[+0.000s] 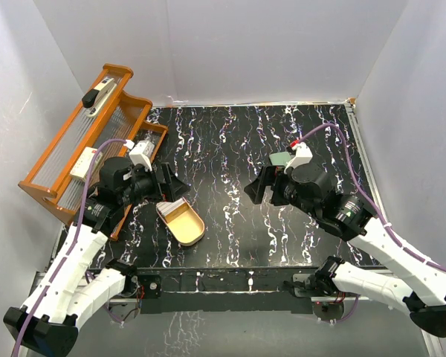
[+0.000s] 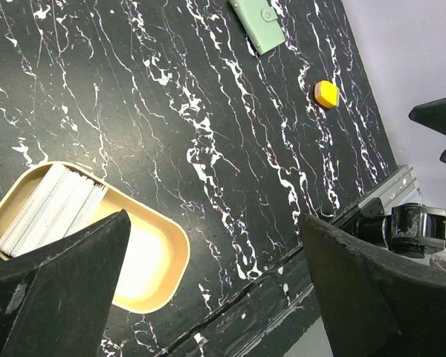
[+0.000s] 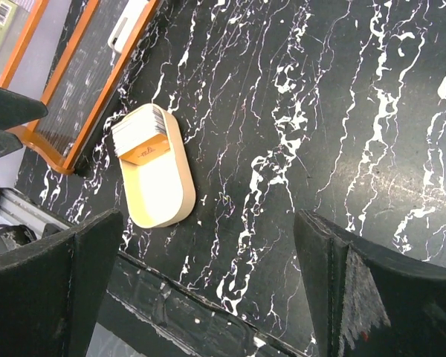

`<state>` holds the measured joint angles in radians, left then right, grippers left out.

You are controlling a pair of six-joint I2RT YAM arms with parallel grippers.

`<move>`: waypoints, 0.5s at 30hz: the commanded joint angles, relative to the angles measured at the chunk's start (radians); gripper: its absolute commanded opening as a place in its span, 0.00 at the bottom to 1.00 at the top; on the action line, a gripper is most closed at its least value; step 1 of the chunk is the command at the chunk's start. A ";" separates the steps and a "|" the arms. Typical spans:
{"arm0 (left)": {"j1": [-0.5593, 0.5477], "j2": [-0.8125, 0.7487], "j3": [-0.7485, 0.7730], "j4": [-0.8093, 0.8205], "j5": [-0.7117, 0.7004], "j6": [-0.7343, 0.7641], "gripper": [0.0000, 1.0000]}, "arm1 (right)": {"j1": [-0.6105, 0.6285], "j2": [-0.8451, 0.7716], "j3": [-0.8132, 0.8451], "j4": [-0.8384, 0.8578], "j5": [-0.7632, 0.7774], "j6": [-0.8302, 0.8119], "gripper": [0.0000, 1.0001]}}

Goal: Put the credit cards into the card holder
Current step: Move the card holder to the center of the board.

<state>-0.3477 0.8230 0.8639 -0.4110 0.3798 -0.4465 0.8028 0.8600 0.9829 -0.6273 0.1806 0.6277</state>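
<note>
The card holder (image 1: 279, 158) is lying flat and clear of the yellow object (image 2: 326, 94). My open right gripper should go on toward the card holder before its fingers close there.
The credit cards (image 1: 171, 207) stand as a stack on edge in the far end of a tan oval dish (image 1: 189, 230). In the wrist views the stack (image 2: 48, 208) is mostly pale, with an orange card (image 3: 145, 151) at its front. The card holder (image 2: 258, 24), pale green and snapped shut, lies flat at the back right, partly hidden behind the right arm (image 1: 279, 158). My left gripper (image 1: 167, 186) hovers open just beyond the dish, its jaws wide (image 2: 215, 219). My right gripper (image 1: 259, 187) hangs open over the middle of the table (image 3: 208, 216), holding nothing.
An orange wooden rack (image 1: 82, 141) leans at the left wall with a stapler-like item (image 1: 97, 97) and a white box on it. A small yellow object (image 2: 325, 94) lies near the card holder. The table's front edge (image 3: 201, 305) runs below both grippers.
</note>
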 commanded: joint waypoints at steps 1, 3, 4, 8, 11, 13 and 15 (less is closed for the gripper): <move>0.007 -0.031 0.001 0.026 -0.016 0.005 0.99 | -0.004 0.002 -0.003 0.094 0.028 -0.008 0.98; 0.007 -0.029 -0.006 0.030 -0.027 -0.009 0.99 | -0.004 0.010 -0.001 0.114 0.038 -0.029 0.98; 0.007 -0.028 -0.009 0.032 -0.036 -0.014 0.99 | -0.004 0.015 -0.001 0.122 0.052 -0.038 0.98; 0.007 -0.016 -0.029 0.024 -0.080 -0.025 0.99 | -0.004 0.046 -0.002 0.130 0.129 -0.092 0.98; 0.007 -0.011 -0.046 0.022 -0.082 0.007 0.99 | -0.005 0.107 0.016 0.132 0.194 -0.146 0.98; 0.007 -0.015 -0.070 0.035 -0.068 0.027 0.99 | -0.005 0.164 0.034 0.128 0.282 -0.180 0.98; 0.007 -0.029 -0.103 0.058 -0.063 0.033 0.99 | -0.005 0.229 0.041 0.140 0.378 -0.216 0.98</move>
<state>-0.3477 0.8162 0.8093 -0.3878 0.3134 -0.4458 0.8028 0.9962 0.9859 -0.5449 0.3534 0.5110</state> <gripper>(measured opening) 0.985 0.981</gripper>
